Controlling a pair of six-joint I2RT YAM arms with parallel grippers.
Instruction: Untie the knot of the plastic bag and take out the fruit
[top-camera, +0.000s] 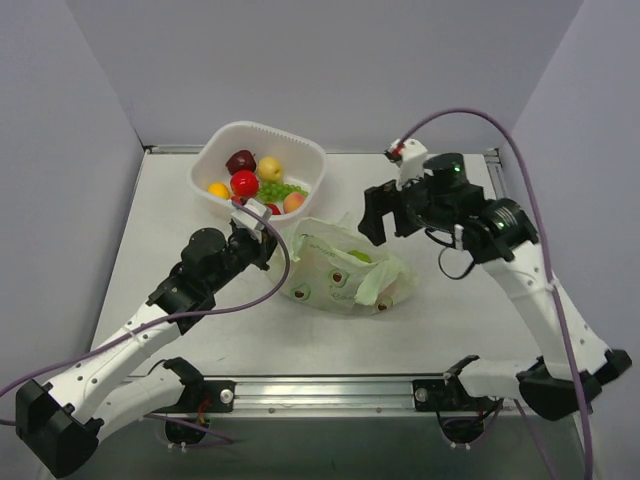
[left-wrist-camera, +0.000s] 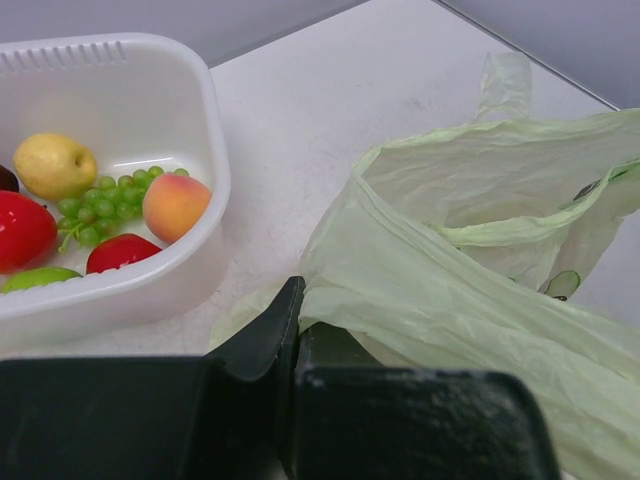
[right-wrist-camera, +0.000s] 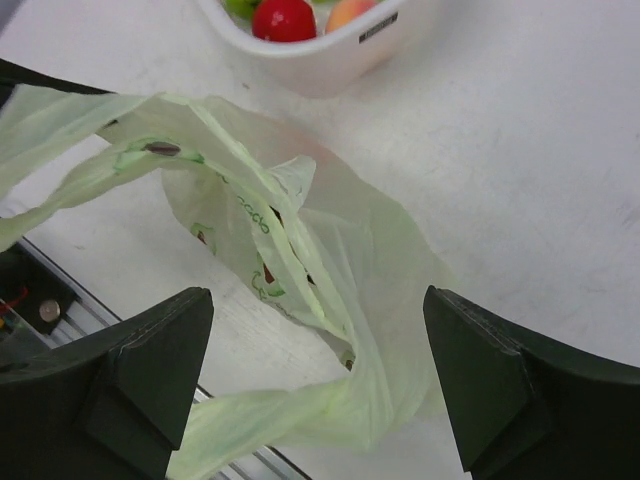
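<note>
The bag's slack film hangs down across the bag's opening (top-camera: 342, 262), so next my right gripper raises the bag's loose side (top-camera: 387, 283) while my left gripper opens and grabs the opposite rim of the bag.
The plastic bag (top-camera: 345, 270) lies slack mid-table with its mouth open and its handle ends loose; I see no tied knot. It also shows in the left wrist view (left-wrist-camera: 450, 290) and the right wrist view (right-wrist-camera: 330, 250). My left gripper (top-camera: 268, 242) is at the bag's left edge, its jaws shut on the film (left-wrist-camera: 295, 300). My right gripper (top-camera: 375, 218) hangs open and empty over the bag's right side (right-wrist-camera: 318, 300). The fruit sits in the white basket (top-camera: 310, 150): a red apple (top-camera: 244, 183), a dark round one (top-camera: 240, 160), a yellow one (top-camera: 270, 168), an orange. I see a green fruit in the bag.
The basket (left-wrist-camera: 215, 130) stands at the back left, close to the bag, and also holds green grapes (left-wrist-camera: 100, 200) and a peach (left-wrist-camera: 176, 204). A metal rail (top-camera: 330, 385) runs along the table's near edge. Grey walls close the sides and the back.
</note>
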